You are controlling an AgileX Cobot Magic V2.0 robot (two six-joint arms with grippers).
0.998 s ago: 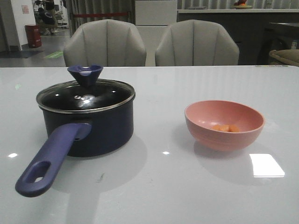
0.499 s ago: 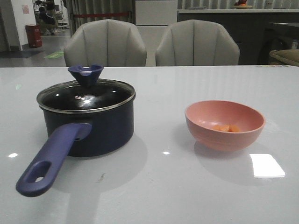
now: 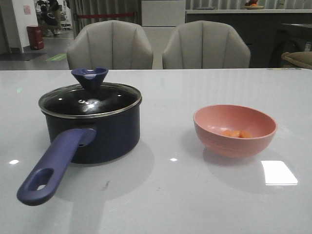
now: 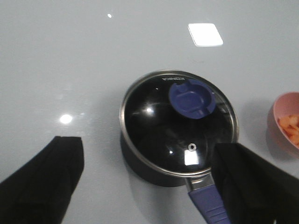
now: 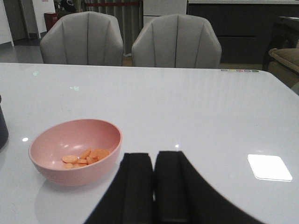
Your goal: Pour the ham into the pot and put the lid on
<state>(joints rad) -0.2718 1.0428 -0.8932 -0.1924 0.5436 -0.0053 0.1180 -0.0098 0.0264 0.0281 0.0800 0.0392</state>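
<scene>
Plain black is all that shows through the glass lid, so the robot should expect the dark navy pot to be empty when it takes the lid off.
The dark navy pot stands on the left of the table, its purple-blue handle pointing toward the front. The glass lid with its blue knob sits on the pot. The ham lies as orange-pink chunks in a salmon-pink bowl on the right. Neither gripper shows in the front view. My left gripper hangs open above the pot, its fingers wide apart and empty. My right gripper is shut and empty, beside the bowl with the ham.
The white glossy table reflects ceiling lights. Two grey chairs stand behind its far edge.
</scene>
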